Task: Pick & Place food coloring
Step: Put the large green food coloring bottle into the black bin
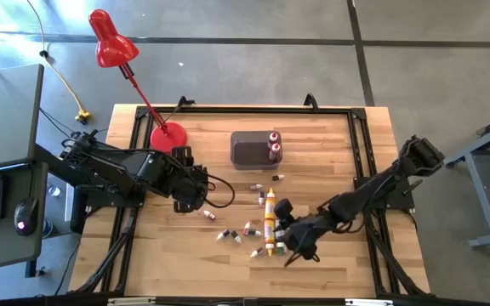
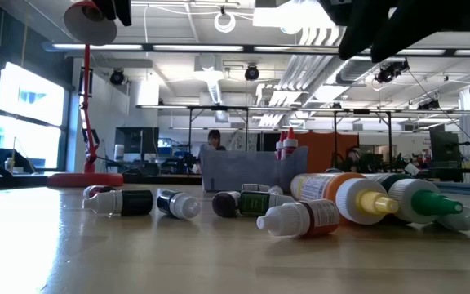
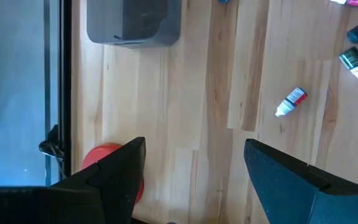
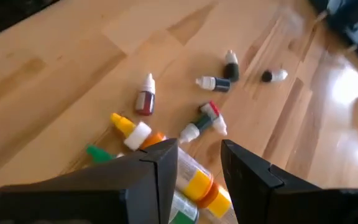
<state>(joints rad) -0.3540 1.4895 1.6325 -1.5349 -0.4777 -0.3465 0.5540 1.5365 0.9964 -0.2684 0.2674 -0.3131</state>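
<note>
My right gripper should back away and grip the green-tipped bottle's cap, because the gripper's gap faces the yellow-tipped bottle while the green-tipped bottle is under one of the gripper's fingers.
Several food coloring bottles lie on their sides mid-table: small ones and larger ones with yellow and green tips, the latter also showing in the low view. My right gripper hangs open just right of the larger bottles; a yellow-capped bottle shows in the gap between its fingers. The fingers are well above it, not touching it. My left gripper hangs open above bare wood, left of the bottles.
A dark grey tub stands at the far middle with two red-capped bottles in its right end. A red desk lamp's base sits at the far left. A black frame runs around the tabletop.
</note>
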